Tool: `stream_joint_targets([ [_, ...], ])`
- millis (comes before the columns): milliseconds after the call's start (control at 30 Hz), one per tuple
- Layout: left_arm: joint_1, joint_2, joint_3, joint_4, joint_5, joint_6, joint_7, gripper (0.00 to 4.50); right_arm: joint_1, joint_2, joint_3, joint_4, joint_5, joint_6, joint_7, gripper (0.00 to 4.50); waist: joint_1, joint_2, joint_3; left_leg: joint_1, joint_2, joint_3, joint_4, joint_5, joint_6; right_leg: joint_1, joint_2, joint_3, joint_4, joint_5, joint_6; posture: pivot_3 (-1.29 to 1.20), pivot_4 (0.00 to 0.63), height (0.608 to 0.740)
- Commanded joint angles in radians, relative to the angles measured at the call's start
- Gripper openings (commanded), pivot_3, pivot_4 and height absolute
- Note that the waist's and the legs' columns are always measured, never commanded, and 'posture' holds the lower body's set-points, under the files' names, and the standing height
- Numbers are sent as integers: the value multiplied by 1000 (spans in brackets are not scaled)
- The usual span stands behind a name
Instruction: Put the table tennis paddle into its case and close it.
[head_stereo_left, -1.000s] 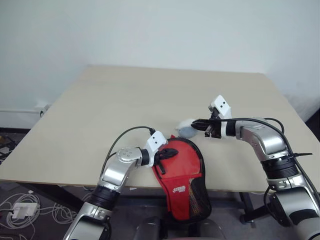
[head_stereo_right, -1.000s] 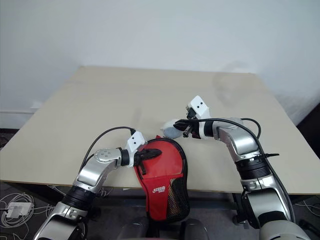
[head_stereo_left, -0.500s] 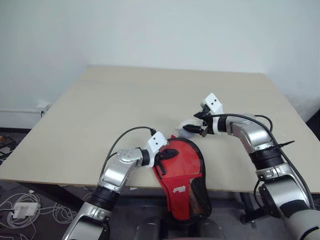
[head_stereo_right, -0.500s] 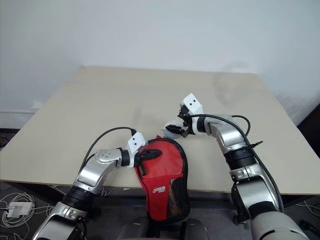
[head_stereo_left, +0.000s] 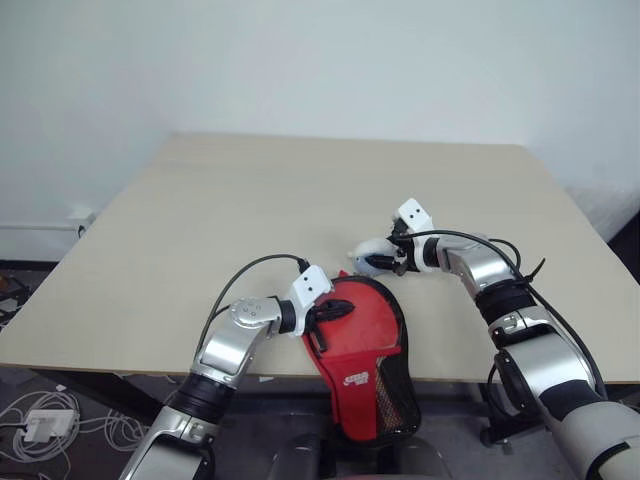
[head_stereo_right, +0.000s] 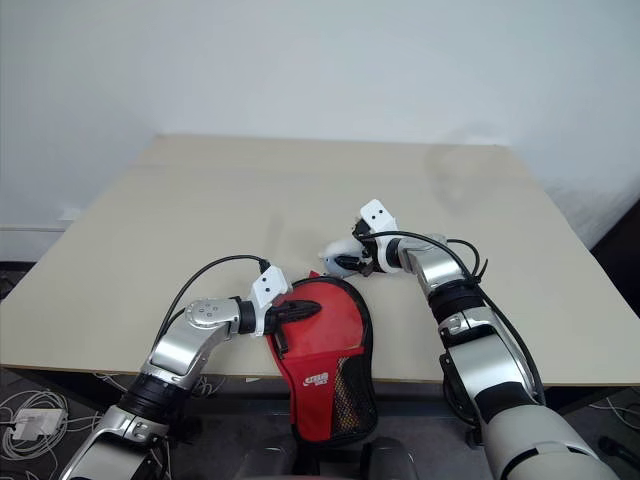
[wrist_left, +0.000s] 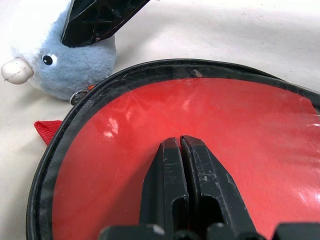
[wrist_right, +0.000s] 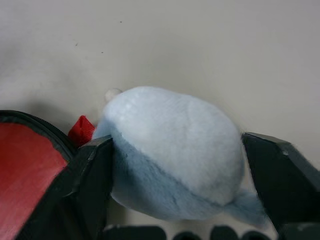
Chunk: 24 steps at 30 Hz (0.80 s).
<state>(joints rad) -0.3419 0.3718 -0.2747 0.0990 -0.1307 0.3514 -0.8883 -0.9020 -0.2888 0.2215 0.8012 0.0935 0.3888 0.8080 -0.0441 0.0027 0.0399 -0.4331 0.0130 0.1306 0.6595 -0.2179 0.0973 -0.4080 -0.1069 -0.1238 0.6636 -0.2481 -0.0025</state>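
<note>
The plush toy (head_stereo_left: 372, 257) is attached to the zipper (head_stereo_left: 393, 298) by a metal clip, so the plush toy will pull the zipper closed toward the mesh pocket when I pull.
The red case (head_stereo_left: 365, 375) lies at the table's front edge, its logo and mesh-pocket end hanging over the edge. Inside its black zipper rim (wrist_left: 150, 72) shows the paddle's shiny red face (wrist_left: 225, 115); the handle is hidden. My left gripper (head_stereo_left: 335, 307) is shut, its fingertips (wrist_left: 172, 150) resting on that red face. A small blue-grey plush toy (wrist_right: 170, 150) sits on the table just beyond the rim, joined to it by a metal ring beside a red tab (wrist_right: 81, 130). My right gripper (head_stereo_left: 381, 262) is open, one finger on each side of the plush.
The beige table (head_stereo_left: 250, 200) stretches wide and bare behind the case up to a white wall. Cables and a power adapter (head_stereo_left: 40, 415) lie on the floor at the left, below the table's edge.
My right gripper has moved left and down towards the case, opened, and now straddles the plush. The left gripper and the case have stayed where they were.
</note>
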Motion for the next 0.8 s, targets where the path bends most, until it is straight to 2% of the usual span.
stream_joint_targets([
  [33,9,19,-11,9,5,19,-16,0,-17,-12,-10,-20,-24,-7,11,2836,-1,1,0,0,0,0,0,0,0,0,0,0,0,0,0,0,0,706],
  [167,5,39,-25,19,15,26,-40,0,-6,-18,-6,-55,-36,6,26,1474,-2,3,-2,1,0,1,-1,0,0,0,0,1,0,0,0,0,0,706],
  [267,-3,53,-39,28,22,32,-61,0,1,-21,2,-90,-44,14,37,652,-1,5,-3,1,0,2,-2,0,0,0,0,1,0,0,0,0,0,706],
  [567,-35,91,-120,53,51,78,-125,0,-5,-25,-3,-171,-63,47,43,652,-1,6,-4,2,0,2,-2,0,0,-1,0,2,0,0,0,0,0,706],
  [800,-55,82,-152,73,60,108,-134,0,-13,-37,-6,-195,-72,49,50,652,0,7,-5,2,0,2,-3,0,0,-1,0,2,0,0,0,0,0,706],
])
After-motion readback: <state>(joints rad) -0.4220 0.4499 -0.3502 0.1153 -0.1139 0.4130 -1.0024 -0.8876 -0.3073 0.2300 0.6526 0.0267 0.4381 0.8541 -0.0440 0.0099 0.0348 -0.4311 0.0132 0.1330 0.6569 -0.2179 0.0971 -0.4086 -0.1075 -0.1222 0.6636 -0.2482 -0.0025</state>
